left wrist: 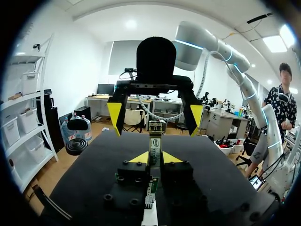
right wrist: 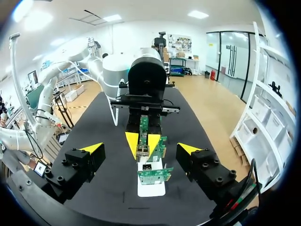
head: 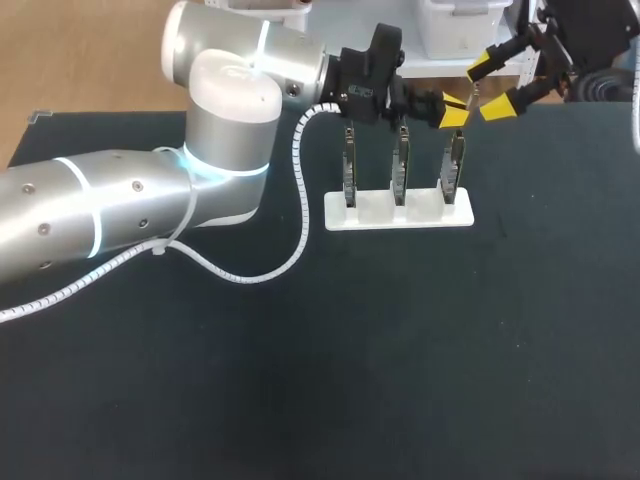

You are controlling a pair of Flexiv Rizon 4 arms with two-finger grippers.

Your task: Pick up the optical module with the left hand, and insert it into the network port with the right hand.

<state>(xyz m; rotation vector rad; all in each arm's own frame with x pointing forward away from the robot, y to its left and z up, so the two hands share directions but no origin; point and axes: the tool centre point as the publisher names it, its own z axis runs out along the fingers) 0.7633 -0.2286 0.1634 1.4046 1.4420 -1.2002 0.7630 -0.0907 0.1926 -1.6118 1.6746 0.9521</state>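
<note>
I expect the optical module to slide partway in and stay upright when I lower it, because the network port (right wrist: 147, 166) faces up from the upright board.
My left gripper (head: 455, 113) hangs over the right-hand end of a white stand (head: 398, 212), shut on the optical module (left wrist: 155, 142), a slim metal piece standing up between its yellow tips. Three upright circuit boards sit in the stand, and the module is right above the rightmost board (head: 455, 168). My right gripper (head: 489, 88) faces the left one from the far right, open, with its fingers apart on either side of the module's line. In the right wrist view the left gripper (right wrist: 142, 140) holds the module (right wrist: 142, 151) above the green boards (right wrist: 155, 174).
The stand's other two boards (head: 349, 165) (head: 400, 165) stand to the left of the grippers. My left arm (head: 120, 210) and its white coiled cable (head: 250, 270) cross the table's left half. Dark matting (head: 400, 350) covers the table.
</note>
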